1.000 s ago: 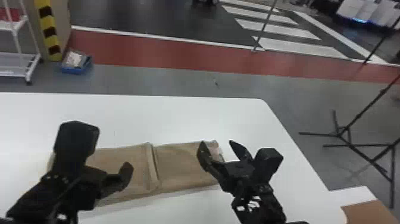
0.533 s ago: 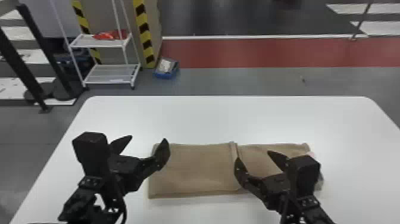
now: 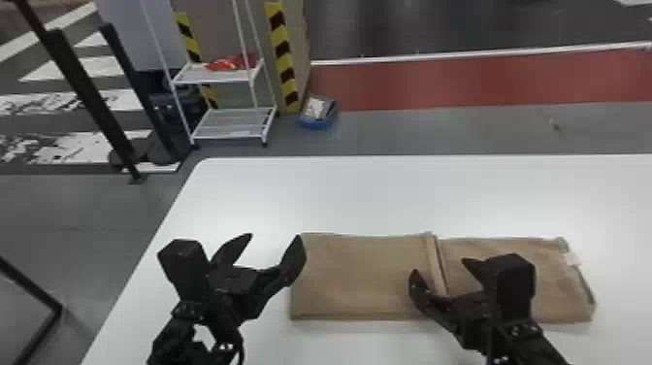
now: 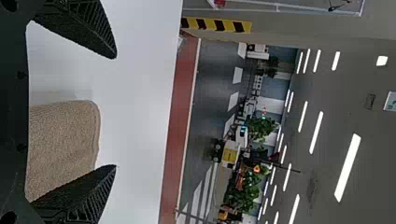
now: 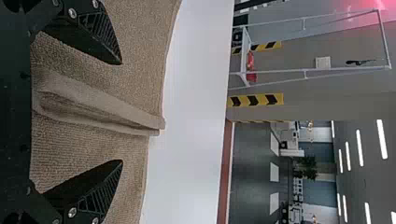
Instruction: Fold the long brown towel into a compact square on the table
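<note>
I expect the untagged half of the brown towel (image 3: 359, 276) to slide over the tagged half when I pull the towel's fold, because a raised pleat (image 3: 436, 260) makes up that fold.
The brown towel (image 3: 359, 276) lies flat as a long strip on the white table (image 3: 388, 194), with a raised ridge crossing it near the middle and a pale tag at its right end. My left gripper (image 3: 274, 240) is open at the towel's left end, and so it stands in the left wrist view (image 4: 116, 112), the towel's rounded corner (image 4: 65, 140) between its fingers. Over the right half, beside the ridge, my right gripper (image 3: 441, 267) is open. In the right wrist view the ridge (image 5: 102, 109) runs between the fingers of the right gripper (image 5: 122, 114), neither finger gripping it.
The table's left edge (image 3: 145, 242) slopes down beside my left arm. Past the far edge stand a white shelf rack (image 3: 233, 124), a blue tray (image 3: 317, 114) on the floor and dark posts (image 3: 87, 92).
The head view has swung left, so towel and table sit farther right in it. Against the towel, the left gripper has come to its left end and the right one to the ridge. Both stay open.
</note>
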You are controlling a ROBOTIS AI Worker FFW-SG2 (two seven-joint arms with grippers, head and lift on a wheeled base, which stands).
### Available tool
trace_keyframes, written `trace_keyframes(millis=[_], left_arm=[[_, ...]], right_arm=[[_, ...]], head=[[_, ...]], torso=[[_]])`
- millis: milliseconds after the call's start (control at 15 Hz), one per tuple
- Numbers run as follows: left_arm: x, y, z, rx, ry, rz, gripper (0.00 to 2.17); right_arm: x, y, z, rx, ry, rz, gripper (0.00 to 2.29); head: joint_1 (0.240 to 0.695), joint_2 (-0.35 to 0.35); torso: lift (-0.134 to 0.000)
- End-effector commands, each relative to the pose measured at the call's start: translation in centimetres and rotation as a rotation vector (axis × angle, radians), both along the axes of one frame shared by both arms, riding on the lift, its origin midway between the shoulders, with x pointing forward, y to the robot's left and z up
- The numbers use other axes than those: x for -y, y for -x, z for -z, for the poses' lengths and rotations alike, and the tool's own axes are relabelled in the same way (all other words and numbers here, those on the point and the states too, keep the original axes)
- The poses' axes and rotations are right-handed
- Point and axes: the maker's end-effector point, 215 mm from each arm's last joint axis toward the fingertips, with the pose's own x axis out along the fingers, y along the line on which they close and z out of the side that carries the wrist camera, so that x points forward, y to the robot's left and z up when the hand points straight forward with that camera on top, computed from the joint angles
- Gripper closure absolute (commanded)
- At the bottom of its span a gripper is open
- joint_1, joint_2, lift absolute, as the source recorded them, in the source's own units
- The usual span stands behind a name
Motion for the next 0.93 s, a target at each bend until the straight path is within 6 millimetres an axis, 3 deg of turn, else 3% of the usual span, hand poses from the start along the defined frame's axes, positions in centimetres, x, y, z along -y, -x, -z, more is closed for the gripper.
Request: trace_keyframes(millis=[0, 333, 733, 867], left_arm=[[-0.1, 0.0, 0.2, 0.003, 0.015, -0.004, 0.04], [-0.2, 0.0, 1.1, -0.005, 0.023, 0.000, 0.04], [-0.7, -0.2, 1.5, 0.004, 0.027, -0.007, 0.04], [-0.7, -0.2, 1.5, 0.005, 0.025, -0.007, 0.04]], right_arm=[[-0.7, -1.1, 1.3, -0.020, 0.025, -0.015, 0.15], [-2.5, -1.6, 1.7, -0.022, 0.054, -0.053, 0.32], [-2.1, -1.7, 1.7, -0.021, 0.058, -0.044, 0.56], [-2.0, -1.6, 1.6, -0.020, 0.057, -0.041, 0.75]], head=[[0.695, 0.189], [0.695, 0.206], [0.695, 0.218], [0.695, 0.217]], torso=[[-0.124], [-0.124], [-0.124], [-0.124]])
